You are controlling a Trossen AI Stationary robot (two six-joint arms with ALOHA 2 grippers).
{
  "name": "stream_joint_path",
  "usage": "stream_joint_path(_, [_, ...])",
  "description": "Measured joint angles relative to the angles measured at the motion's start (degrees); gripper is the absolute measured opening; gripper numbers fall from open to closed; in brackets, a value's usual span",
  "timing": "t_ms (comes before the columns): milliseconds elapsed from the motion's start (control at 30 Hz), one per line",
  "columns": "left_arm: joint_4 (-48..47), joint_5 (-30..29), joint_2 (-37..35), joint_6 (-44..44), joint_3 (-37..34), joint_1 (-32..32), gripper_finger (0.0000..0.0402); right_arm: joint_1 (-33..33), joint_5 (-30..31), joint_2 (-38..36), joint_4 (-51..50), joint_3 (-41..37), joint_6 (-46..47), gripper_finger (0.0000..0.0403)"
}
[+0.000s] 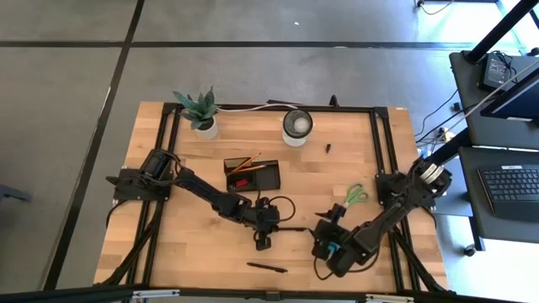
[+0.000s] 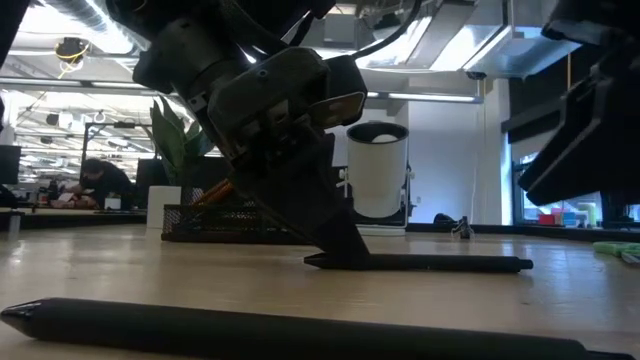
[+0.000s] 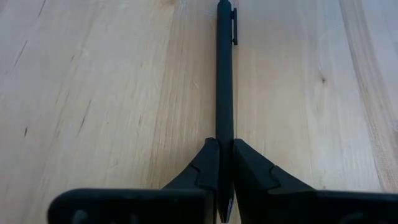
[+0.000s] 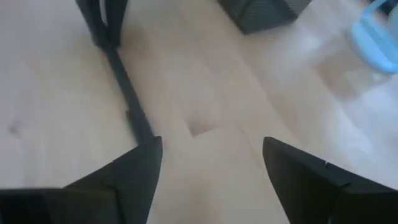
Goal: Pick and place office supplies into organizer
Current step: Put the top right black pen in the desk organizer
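Observation:
My right gripper needs to line up with the pen before it takes the pen from my left gripper, because the black pen's clip end is behind my right gripper's finger.
A black pen lies on the table's middle. My left gripper is shut on its left end. My right gripper hangs open just right of the pen's free end and touches nothing. A second black pen lies flat near the table's near edge. The black organizer stands farther back with orange pencils in it. Green-handled scissors lie flat to the right. A tiny black clip lies near the far right. My left gripper pinches the black pen between its two fingers at the end opposite the clip. The fingers slant down from the table's left and lie along the pen. The pen lies level on the table, pointing away from the gripper.
A round white-rimmed cup and a potted plant stand along the far edge. Bare wood shows between the organizer and the held pen, and on the table's near left part.

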Motion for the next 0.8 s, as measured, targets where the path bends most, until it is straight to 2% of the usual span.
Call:
stream_joint_path(133, [0.13,0.62,0.0,0.43,-0.02,0.31,0.0021,-0.02,-2.32,-3.1,20.27,-7.17,-10.1,0.028])
stream_joint_path(267, [0.2,0.8,0.0,0.45,-0.02,0.48,0.0021,-1.82,-10.39,-3.55,44.12,-16.27,-21.18,0.0281])
stream_joint_path(367, [0.21,0.8,0.0,0.45,-0.02,0.48,0.0021,-2.5,-9.8,-3.53,55.22,-22.05,-26.08,0.0282])
stream_joint_path(533, [0.24,0.77,0.02,0.45,-0.02,0.48,0.0022,-3.26,-6.04,-3.53,59.04,-25.89,-24.9,0.0282])
stream_joint_path(800, [0.28,0.74,0.02,-0.71,-0.02,1.15,0.0022,-5.65,-5.94,-3.53,57.44,-24.6,-30.72,0.0282])
